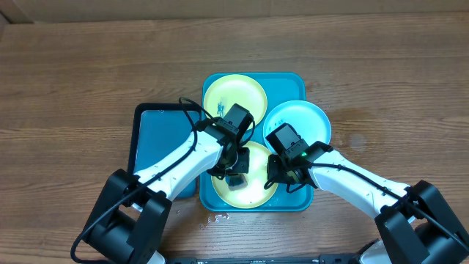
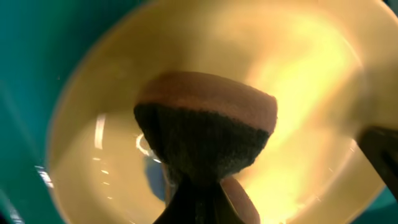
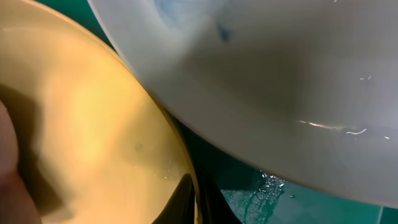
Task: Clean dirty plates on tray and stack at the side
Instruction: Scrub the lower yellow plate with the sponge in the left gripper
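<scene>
The blue smear (image 2: 155,177) is next to the sponge on the front plate, so next my left gripper pulls the sponge back across the smear before it stacks the plate.
Three plates lie on the teal tray (image 1: 296,82): a yellow-green plate (image 1: 234,96) at the back, a light-blue plate (image 1: 302,121) at the right, and a yellow-green plate (image 1: 256,192) at the front. My left gripper (image 1: 236,176) is shut on a sponge (image 2: 208,127) with a brown top and dark scrub face, pressed onto the front plate (image 2: 298,68) next to a blue smear (image 2: 153,177). My right gripper (image 1: 282,178) is shut on the front plate's right rim (image 3: 186,180). The light-blue plate (image 3: 280,81) overlaps above it.
A smaller black-rimmed blue tray (image 1: 157,143) lies left of the teal tray. Water droplets sit on the teal tray floor (image 3: 267,190) and on the wooden table (image 1: 220,217) by its front edge.
</scene>
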Robot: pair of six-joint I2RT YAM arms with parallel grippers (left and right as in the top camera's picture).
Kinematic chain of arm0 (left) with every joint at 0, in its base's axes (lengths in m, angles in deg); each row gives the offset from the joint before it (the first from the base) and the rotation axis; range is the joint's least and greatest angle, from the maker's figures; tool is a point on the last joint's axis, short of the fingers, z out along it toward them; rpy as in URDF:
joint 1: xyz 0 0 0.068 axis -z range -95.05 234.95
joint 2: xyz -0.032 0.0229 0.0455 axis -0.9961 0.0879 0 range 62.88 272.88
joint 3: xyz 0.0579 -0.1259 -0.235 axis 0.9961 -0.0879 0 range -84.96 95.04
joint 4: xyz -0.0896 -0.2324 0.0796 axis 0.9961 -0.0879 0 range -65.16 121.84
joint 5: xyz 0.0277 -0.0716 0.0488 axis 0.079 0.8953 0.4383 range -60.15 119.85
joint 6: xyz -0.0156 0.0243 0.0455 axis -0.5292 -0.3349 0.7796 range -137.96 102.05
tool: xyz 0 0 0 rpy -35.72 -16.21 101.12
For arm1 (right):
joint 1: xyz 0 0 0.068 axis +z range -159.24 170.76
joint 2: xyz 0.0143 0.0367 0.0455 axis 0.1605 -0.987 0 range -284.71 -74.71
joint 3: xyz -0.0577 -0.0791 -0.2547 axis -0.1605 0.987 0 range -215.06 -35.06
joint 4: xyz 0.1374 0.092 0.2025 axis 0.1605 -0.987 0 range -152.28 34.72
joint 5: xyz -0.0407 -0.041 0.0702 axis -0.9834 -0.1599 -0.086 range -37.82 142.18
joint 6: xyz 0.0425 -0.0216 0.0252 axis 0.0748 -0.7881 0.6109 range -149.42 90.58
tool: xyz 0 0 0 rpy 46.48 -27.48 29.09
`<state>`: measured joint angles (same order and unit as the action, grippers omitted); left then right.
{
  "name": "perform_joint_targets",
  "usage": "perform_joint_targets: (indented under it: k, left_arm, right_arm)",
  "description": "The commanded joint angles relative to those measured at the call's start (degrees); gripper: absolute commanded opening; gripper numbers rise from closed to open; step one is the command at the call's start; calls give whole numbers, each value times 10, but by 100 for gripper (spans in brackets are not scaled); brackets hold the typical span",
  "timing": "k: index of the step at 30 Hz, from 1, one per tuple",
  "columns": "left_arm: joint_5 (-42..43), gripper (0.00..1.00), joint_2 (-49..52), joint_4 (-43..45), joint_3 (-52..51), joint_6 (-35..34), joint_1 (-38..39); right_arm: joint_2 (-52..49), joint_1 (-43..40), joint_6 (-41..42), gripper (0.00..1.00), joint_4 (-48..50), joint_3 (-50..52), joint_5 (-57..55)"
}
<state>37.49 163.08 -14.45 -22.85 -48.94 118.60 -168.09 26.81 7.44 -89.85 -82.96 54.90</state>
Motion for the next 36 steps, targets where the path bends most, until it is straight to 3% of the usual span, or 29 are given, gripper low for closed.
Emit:
perform_joint_targets:
  k: [1,8,10,16,21,27,31,36]
  left_arm:
    - [-85,4,17,-1,-4,37,-5]
    - [-152,4,66,-20,-4,66,-11]
    - [-121,4,68,-31,0,70,-14]
    - [82,4,68,1,22,134,-9]
    - [120,4,73,6,22,234,7]
    - [106,4,86,-18,17,276,10]
    - [-2,4,92,-44,11,210,9]
    - [-200,4,92,-124,11,-17,-10]
  right_arm:
    - [-8,-1,13,4,-7,6,-31]
    - [-8,-1,8,4,-10,6,-31]
    - [-8,-1,8,4,-10,6,-31]
    - [-8,-1,9,4,-10,6,-33]
    - [-8,-1,9,4,-13,6,-33]
    - [-8,-1,8,4,-13,6,-34]
    - [-8,-1,7,4,-13,6,-34]
    - [-8,-1,7,4,-14,6,-36]
